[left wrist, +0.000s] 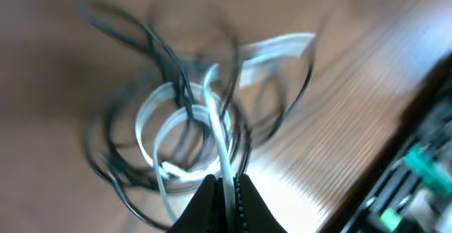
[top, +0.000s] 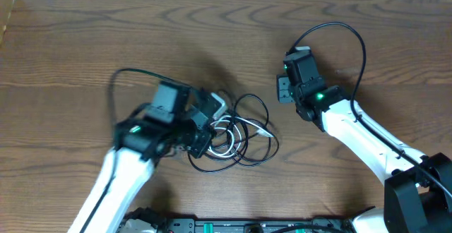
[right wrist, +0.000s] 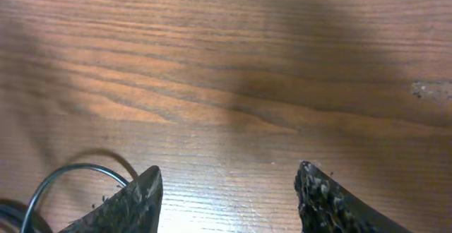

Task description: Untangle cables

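I should lift the white cable in my left gripper high, because it winds through the black coils (top: 227, 142), while my right gripper pulls a black loop (top: 265, 108) away.
A tangle of thin black and white cables (top: 240, 135) lies on the wooden table, just right of my left gripper (top: 201, 140). In the left wrist view the same cables (left wrist: 187, 120) loop together, blurred, and my left gripper (left wrist: 227, 185) is shut on a white cable (left wrist: 221, 145) that runs up between its fingertips. My right gripper (top: 284, 90) hovers to the upper right of the tangle, apart from it. Seen from the right wrist, that gripper (right wrist: 227, 178) stands open over bare wood, and a black cable loop (right wrist: 60, 176) curves by its left finger.
The wooden table (top: 212, 35) spreads around both arms. A dark rail (top: 240, 226) runs along the front edge. Thick black arm cables arc over each wrist, one (top: 346, 42) above the right arm.
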